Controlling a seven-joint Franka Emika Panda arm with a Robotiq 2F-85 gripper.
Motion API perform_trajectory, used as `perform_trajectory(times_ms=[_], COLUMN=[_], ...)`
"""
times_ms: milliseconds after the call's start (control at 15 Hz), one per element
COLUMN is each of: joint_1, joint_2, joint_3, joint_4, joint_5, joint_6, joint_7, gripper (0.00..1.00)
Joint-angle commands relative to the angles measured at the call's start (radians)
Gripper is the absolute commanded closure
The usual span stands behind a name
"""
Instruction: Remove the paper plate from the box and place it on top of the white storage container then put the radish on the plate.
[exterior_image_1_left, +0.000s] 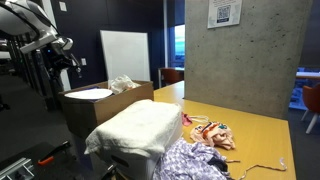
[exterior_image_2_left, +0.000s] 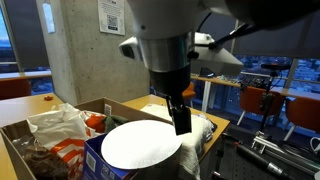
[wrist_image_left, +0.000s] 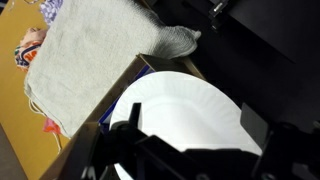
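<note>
The paper plate (exterior_image_2_left: 140, 146) is lying flat, wider than my gripper's open fingers, so next I back off, tilt my gripper low and pinch the plate's near rim (exterior_image_2_left: 177, 151).
The white paper plate (wrist_image_left: 180, 85) lies on top of the things in the open cardboard box (exterior_image_1_left: 100, 108); it shows in both exterior views (exterior_image_1_left: 88, 94) (exterior_image_2_left: 140, 146). My gripper (wrist_image_left: 192, 107) is open, its two fingers spread above one edge of the plate. It hangs over the box in both exterior views (exterior_image_1_left: 72, 62) (exterior_image_2_left: 182, 122). The white storage container (exterior_image_1_left: 135, 128) stands beside the box with a white towel (wrist_image_left: 90, 55) draped over it. I cannot make out the radish.
The box also holds crumpled bags and packets (exterior_image_2_left: 55, 135). Coloured cloth and small items (exterior_image_1_left: 210, 135) lie on the yellow table (exterior_image_1_left: 260, 130). A concrete pillar (exterior_image_1_left: 240, 60) stands behind the table. Chairs and tables (exterior_image_2_left: 260, 100) stand further back.
</note>
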Motion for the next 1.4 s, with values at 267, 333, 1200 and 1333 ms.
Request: perform_trajectory(times_ms=[267, 333, 1200, 1333], joint_1=[0.109, 0.124, 0.197, 0.191], joint_2=[0.218, 0.224, 0.269, 0.281], joint_3=[-0.025, -0.027, -0.035, -0.048], joint_4=[0.210, 0.230, 0.250, 0.254], joint_5=[-0.104, -0.109, -0.121, -0.135], joint_6=[-0.045, -0.051, -0.123, -0.141], joint_7=[-0.029, -0.030, -0.061, -0.067], gripper=[0.00, 0.00, 0.00, 0.00])
